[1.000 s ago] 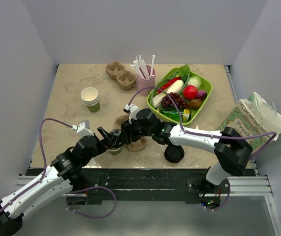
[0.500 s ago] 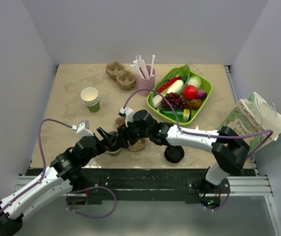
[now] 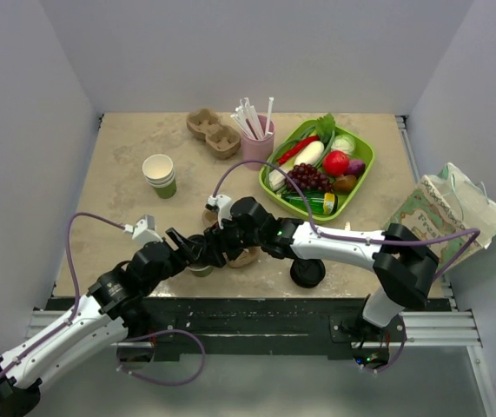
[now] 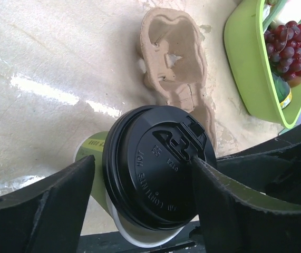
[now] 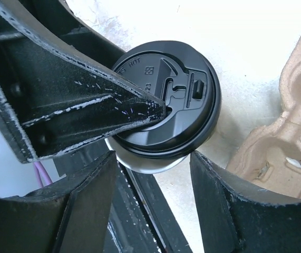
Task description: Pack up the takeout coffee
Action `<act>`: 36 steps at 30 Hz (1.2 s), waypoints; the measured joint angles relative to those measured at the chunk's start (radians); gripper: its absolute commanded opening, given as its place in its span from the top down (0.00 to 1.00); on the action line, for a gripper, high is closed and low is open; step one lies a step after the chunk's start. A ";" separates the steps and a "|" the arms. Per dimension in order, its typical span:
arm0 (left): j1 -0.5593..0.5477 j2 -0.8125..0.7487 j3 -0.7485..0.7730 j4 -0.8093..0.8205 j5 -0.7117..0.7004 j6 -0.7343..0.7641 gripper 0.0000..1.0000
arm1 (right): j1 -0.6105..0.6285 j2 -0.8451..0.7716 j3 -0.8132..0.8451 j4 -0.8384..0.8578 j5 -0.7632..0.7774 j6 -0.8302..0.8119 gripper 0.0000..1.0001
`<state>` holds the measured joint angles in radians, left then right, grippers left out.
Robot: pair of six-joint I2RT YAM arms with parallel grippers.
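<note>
Next, I take the lid's edge [image 5: 210,126] with my right gripper and work it over the cup's rim, because the black lid sits crooked and leaves the cup's white rim [image 5: 153,167] uncovered.
The takeout coffee [image 3: 201,263], a greenish paper cup with a black lid, stands tilted near the table's front edge. My left gripper [image 3: 190,248] straddles it. In the left wrist view the coffee [image 4: 158,168] sits between the spread fingers [image 4: 234,205]: one fingertip touches the lid by the sip tab, the other lies against the cup's side. A white rim shows below the lid. My right gripper [image 3: 218,241] is open above the cup. In the right wrist view its fingers [image 5: 89,203] flank the lid [image 5: 184,113] without touching it.
A cardboard cup carrier [image 3: 242,254] lies just right of the cup, but just beyond it in the left wrist view [image 4: 174,58]. A black lid stack [image 3: 307,272], white cups [image 3: 159,174], a second carrier [image 3: 214,130], a straw cup [image 3: 257,135], a green food tray [image 3: 362,178] and a bag [image 3: 447,213] stand around.
My right arm has reached further left, bringing its open gripper over the cup. My left arm and the cup have barely moved.
</note>
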<state>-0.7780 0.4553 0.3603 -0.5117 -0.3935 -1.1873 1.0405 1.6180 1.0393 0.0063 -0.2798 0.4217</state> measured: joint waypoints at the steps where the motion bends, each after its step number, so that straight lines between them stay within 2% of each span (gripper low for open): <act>1: 0.000 0.000 0.000 -0.003 -0.001 -0.002 0.28 | 0.000 0.000 0.000 0.000 0.000 0.001 0.39; 5: 0.000 0.001 0.000 -0.007 -0.002 -0.007 0.30 | 0.000 -0.014 0.000 -0.006 0.011 0.004 0.37; 8: 0.000 0.002 0.000 -0.007 -0.003 -0.007 0.31 | 0.000 -0.039 0.000 -0.014 0.038 0.005 0.33; 16: 0.000 -0.003 0.000 -0.009 -0.003 -0.006 0.30 | 0.000 -0.111 0.000 -0.021 0.160 0.080 0.30; 23: 0.000 -0.019 -0.010 -0.002 0.005 0.003 0.30 | 0.000 -0.026 0.042 -0.029 0.225 0.141 0.31; 27: 0.000 -0.022 -0.011 -0.003 0.010 0.009 0.30 | 0.000 0.032 0.062 -0.044 0.243 0.156 0.34; 32: 0.000 -0.026 -0.014 0.000 0.013 0.022 0.27 | -0.002 0.040 0.071 -0.047 0.240 0.167 0.46; 36: 0.000 -0.027 -0.014 0.001 0.016 0.030 0.25 | -0.002 0.040 0.072 -0.042 0.231 0.172 0.50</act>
<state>-0.7780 0.4286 0.3462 -0.5106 -0.3771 -1.1576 1.0386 1.6585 1.1110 -0.0353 -0.0486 0.5941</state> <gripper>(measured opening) 0.734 0.527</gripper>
